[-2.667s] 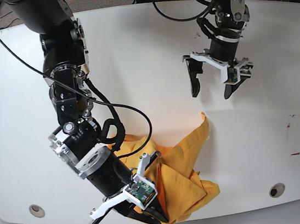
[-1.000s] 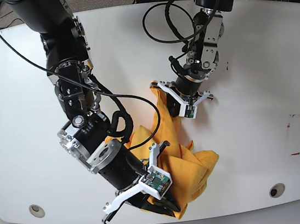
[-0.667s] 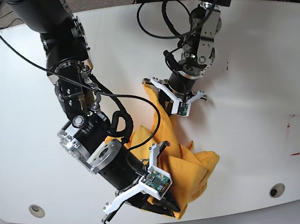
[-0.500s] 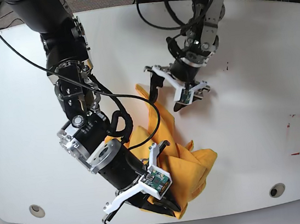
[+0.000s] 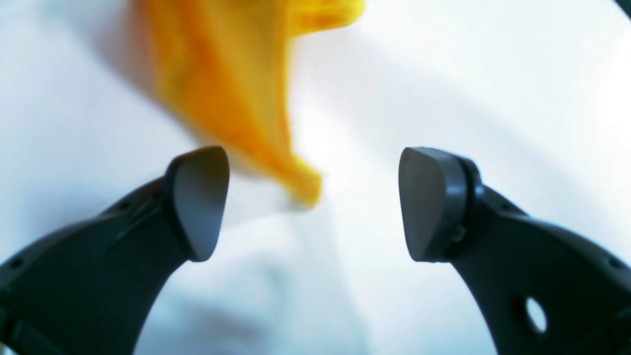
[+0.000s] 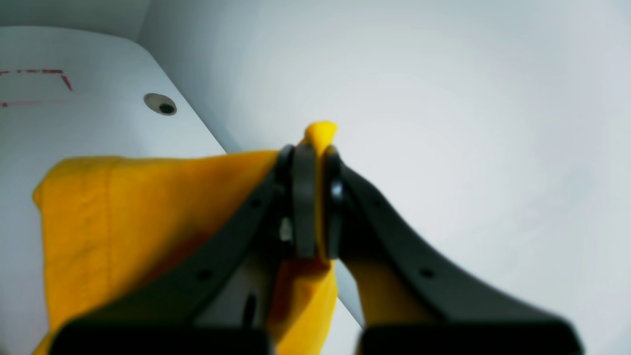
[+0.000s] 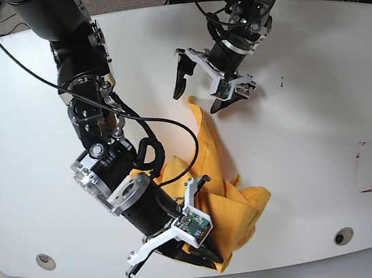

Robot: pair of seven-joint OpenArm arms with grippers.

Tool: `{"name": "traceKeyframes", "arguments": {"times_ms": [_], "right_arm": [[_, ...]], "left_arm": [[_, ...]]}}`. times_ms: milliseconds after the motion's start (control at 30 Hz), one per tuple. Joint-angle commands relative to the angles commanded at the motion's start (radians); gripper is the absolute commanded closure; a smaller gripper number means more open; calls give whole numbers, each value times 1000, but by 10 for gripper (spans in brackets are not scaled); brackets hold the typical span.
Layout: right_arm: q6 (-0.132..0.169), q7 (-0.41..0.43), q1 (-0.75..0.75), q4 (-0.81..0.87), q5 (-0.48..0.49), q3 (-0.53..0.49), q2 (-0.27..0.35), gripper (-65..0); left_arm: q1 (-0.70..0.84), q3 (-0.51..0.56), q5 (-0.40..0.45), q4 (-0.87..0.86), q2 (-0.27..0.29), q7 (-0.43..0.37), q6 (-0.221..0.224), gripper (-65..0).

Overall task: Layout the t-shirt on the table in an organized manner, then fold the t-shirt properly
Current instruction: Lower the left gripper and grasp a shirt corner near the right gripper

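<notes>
The t-shirt's pointed corner is loose below my open left gripper, so I should pinch that corner first, and then both grippers will raise and spread out the crumpled t-shirt.
The orange-yellow t-shirt lies crumpled near the front of the white table, with one pointed corner stretched toward the far side. My left gripper hovers open just above that corner. In the left wrist view the left gripper is wide apart, and the blurred t-shirt corner lies free below it. My right gripper is shut on the t-shirt's near edge at the table's front. The right wrist view shows the right gripper pinching a fold of the t-shirt.
Two round metal grommets sit near the front edge. A red-white tape rectangle marks the right side. The right arm's black links stretch across the table's left middle. Cables hang at the back edge.
My left gripper opened and let go of the t-shirt corner, then rose toward the far side. The corner now lies on the table. The right arm holds still.
</notes>
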Motion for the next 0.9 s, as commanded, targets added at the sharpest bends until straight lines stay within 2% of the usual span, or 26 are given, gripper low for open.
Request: {"name": "traceKeyframes", "arguments": {"times_ms": [667,733,767,867,900], "right_arm": [[0,0,0,2,0,3,0,0],[0,0,0,2,0,5,0,0],[0,0,0,2,0,5,0,0],[-2,0,0,2,0,5,0,0],[-2,0,0,2,0,5,0,0]], "left_arm": [[-198,2,-3,-259,81,0,0,-507],[-222,2,-3,-288,84,0,0,-458],[-232,2,-3,-304,86,0,0,-414],[-255,2,-3,-339,86,0,0,-243],[-261,2,-3,-351,87,0,0,-158]]}}
